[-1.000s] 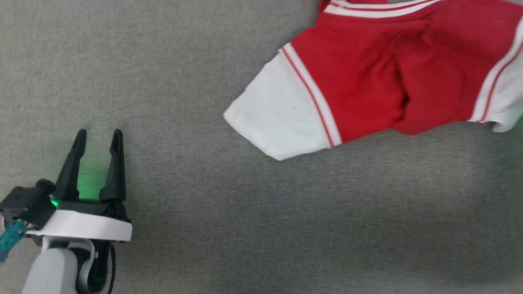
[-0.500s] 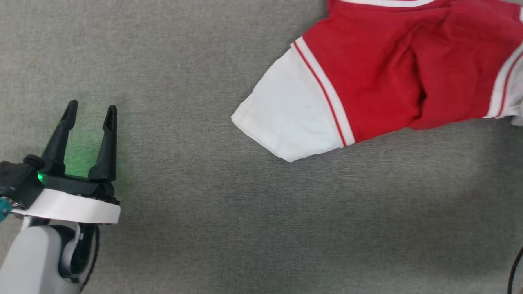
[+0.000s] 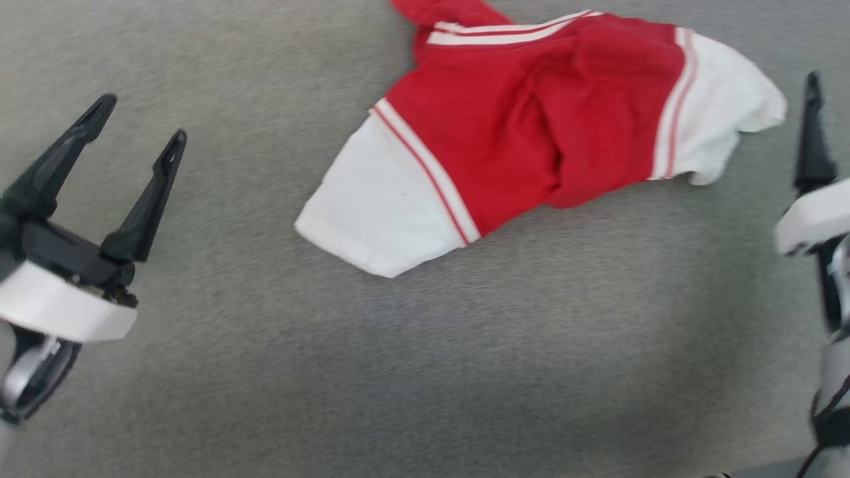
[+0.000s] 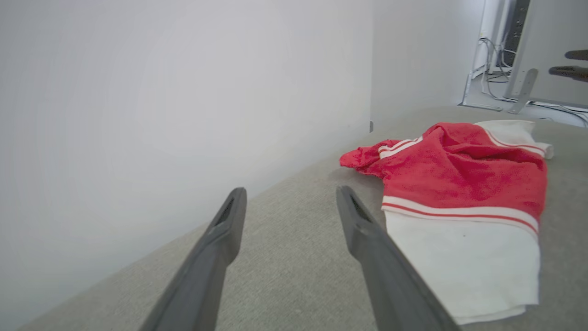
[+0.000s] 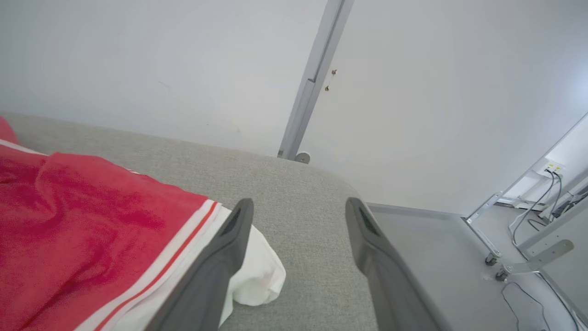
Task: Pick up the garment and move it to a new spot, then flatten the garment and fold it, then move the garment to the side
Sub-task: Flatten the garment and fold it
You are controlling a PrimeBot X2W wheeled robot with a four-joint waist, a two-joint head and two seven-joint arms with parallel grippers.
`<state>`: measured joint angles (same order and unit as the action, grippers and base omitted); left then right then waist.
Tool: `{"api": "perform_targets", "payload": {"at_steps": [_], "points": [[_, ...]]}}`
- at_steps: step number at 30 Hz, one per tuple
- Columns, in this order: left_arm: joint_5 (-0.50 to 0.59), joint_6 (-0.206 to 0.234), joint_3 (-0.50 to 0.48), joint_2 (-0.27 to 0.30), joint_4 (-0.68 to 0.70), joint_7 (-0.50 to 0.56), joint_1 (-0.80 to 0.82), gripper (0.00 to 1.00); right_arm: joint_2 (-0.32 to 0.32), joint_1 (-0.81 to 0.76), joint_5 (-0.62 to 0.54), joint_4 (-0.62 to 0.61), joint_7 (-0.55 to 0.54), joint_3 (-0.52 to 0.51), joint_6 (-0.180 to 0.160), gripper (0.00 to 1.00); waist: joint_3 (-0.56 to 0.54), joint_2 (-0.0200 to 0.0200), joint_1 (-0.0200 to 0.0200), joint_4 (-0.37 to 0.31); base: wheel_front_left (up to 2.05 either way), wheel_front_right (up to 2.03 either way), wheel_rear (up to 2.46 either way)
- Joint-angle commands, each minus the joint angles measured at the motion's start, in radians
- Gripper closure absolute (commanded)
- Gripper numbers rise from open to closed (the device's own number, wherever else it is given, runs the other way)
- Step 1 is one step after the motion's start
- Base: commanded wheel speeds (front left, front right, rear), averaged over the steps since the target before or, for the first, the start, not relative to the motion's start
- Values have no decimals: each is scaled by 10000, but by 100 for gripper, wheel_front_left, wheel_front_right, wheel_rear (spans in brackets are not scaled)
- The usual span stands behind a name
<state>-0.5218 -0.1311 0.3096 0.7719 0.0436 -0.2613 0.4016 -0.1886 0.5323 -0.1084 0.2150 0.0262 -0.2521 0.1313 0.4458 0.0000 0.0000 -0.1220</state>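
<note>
The garment's bunched body [image 3: 550,119] will fall open much longer when I lift the white sleeves, because red cloth [image 3: 452,11] sticks out past the striped collar.
The garment [image 3: 531,126] is a red shirt with white sleeve ends and striped trim, lying crumpled on the grey fabric surface [image 3: 425,372]. One white sleeve [image 3: 378,212] points toward me and the other [image 3: 724,113] lies at the right. My left gripper [image 3: 142,118] stands open and empty well left of the shirt; its wrist view has the garment [image 4: 464,184] just right of its right finger. My right gripper [image 5: 298,202] is also open and empty, at the garment's [image 5: 92,230] right sleeve end, with one finger [image 3: 811,133] near the right edge.
A white wall [image 4: 183,92] runs along the far side of the surface. The surface's rounded corner [image 5: 340,179] drops to a grey floor with cables and metal stand legs [image 5: 528,262]. A grey post [image 5: 312,78] stands on the wall.
The head camera has shifted, so more of the garment has come into view, farther left. The right gripper has entered at the right edge. The left gripper looks larger and tilted right, still open.
</note>
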Motion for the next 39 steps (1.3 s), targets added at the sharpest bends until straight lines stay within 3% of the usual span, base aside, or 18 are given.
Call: {"api": "perform_targets", "payload": {"at_steps": [1,4,9,14,22,28,29,30,31,32,36,39], "points": [[-463,11,530,436,11,190,494,0,254,-369,137,-346,194,120,-10,0,-264,0,0,-494,0,0,0],[-1777,11,1783,1228,107,1286,1505,0,710,-1006,146,-1037,450,400,-10,0,-279,0,0,-909,0,0,0],[-4997,14,3747,2137,412,4353,3159,0,1196,-1764,133,-1633,750,878,-10,0,-147,0,0,-1558,0,0,0],[-6741,14,5033,2598,-21,7173,4433,0,1360,-2137,201,-1568,919,1096,-10,0,112,0,0,-2015,0,0,0],[-7548,14,6169,2312,-1516,9385,5617,0,1380,-2084,665,-1309,1197,1385,-10,0,532,0,0,-2421,0,0,0],[-8538,14,6559,2047,-1749,9968,5423,0,1380,-1886,707,-1193,1233,1630,-10,0,629,0,0,-2601,0,0,0],[-8786,14,6590,2067,-1721,10057,5377,14,1377,-1841,665,-1185,1198,1654,-10,0,653,0,0,-2613,0,0,0],[-9023,14,6587,2083,-1683,10152,5329,49,1376,-1763,612,-1145,1143,1685,-10,0,686,0,0,-2628,0,0,0],[-9151,14,6574,2096,-1638,10221,5313,61,1376,-1657,513,-1114,1084,1707,-10,0,709,0,0,-2623,0,0,0],[-9137,15,6564,2215,-1614,10211,5437,100,1377,-1388,459,-1081,943,1732,-10,0,779,0,0,-2591,0,0,0],[-8854,15,6626,2245,-1529,10046,5706,100,1335,-646,972,-680,101,2135,-10,0,981,0,0,-2475,0,0,0],[-8981,18,6537,2201,-1418,9845,5866,100,763,222,2049,-118,-1227,2582,-15,0,1219,0,0,-2353,0,0,0]]}}
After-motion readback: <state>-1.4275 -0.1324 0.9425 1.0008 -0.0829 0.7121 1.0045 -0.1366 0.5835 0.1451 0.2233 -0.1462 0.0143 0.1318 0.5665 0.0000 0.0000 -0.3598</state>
